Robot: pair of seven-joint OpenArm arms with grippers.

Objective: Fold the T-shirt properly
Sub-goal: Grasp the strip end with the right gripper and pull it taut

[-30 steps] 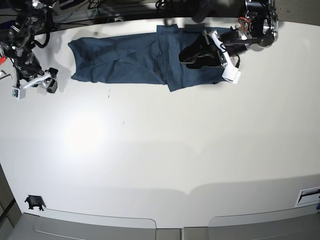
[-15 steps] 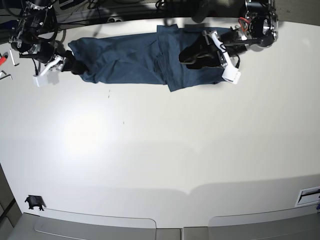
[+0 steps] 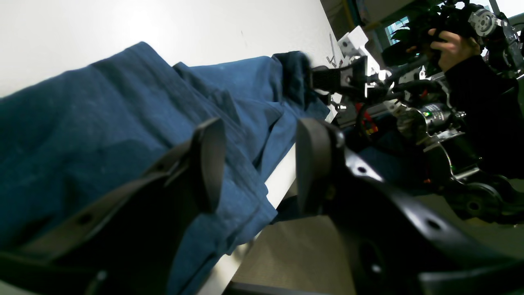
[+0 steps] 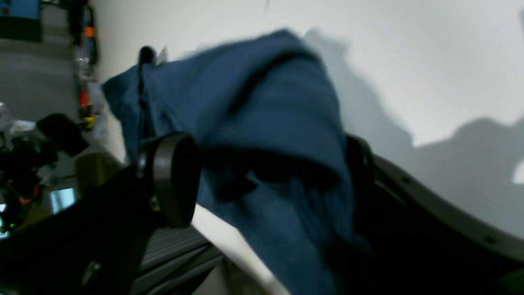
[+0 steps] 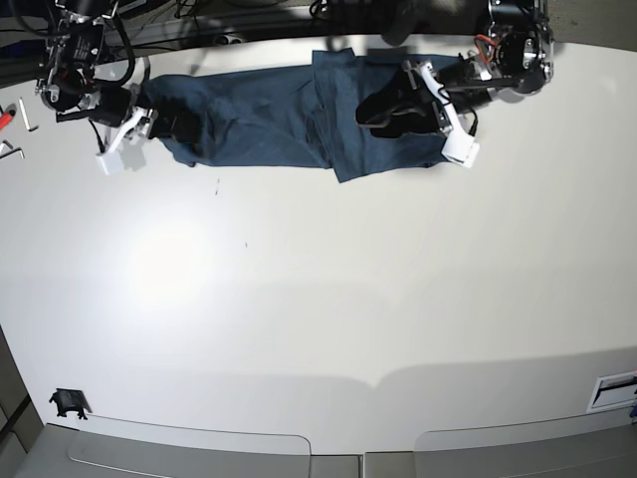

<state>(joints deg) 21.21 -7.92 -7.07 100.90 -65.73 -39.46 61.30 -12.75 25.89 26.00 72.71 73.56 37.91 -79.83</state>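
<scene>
My left gripper should back off from over the folded part [image 5: 386,151], where it is now, and go beside the T-shirt [image 5: 520,124] before my right gripper brings the stretched end over to the folded part.
The dark blue T-shirt [image 5: 269,119] lies stretched along the table's far edge, with one part folded over near its right end. My left gripper [image 5: 370,112] rests over that folded right part. In the left wrist view it [image 3: 260,164] is open, both fingers [image 3: 208,164] above the cloth [image 3: 123,123] and nothing pinched. My right gripper [image 5: 164,127] is at the shirt's left end. In the right wrist view its jaws [image 4: 266,172] stand wide open, and a bunched hump of cloth [image 4: 266,102] sits between the fingers [image 4: 172,180].
The white table [image 5: 318,299] stretches toward the near side. Small tools [image 5: 10,115] lie at its left edge and a small black part [image 5: 68,402] at the front left. The shirt hangs slightly over the far table edge [image 3: 282,172]. A person [image 3: 470,82] stands beyond it.
My right arm swung in from the left side of the table onto the shirt's left end, pushing that end inward and bunching it. The left arm has not moved.
</scene>
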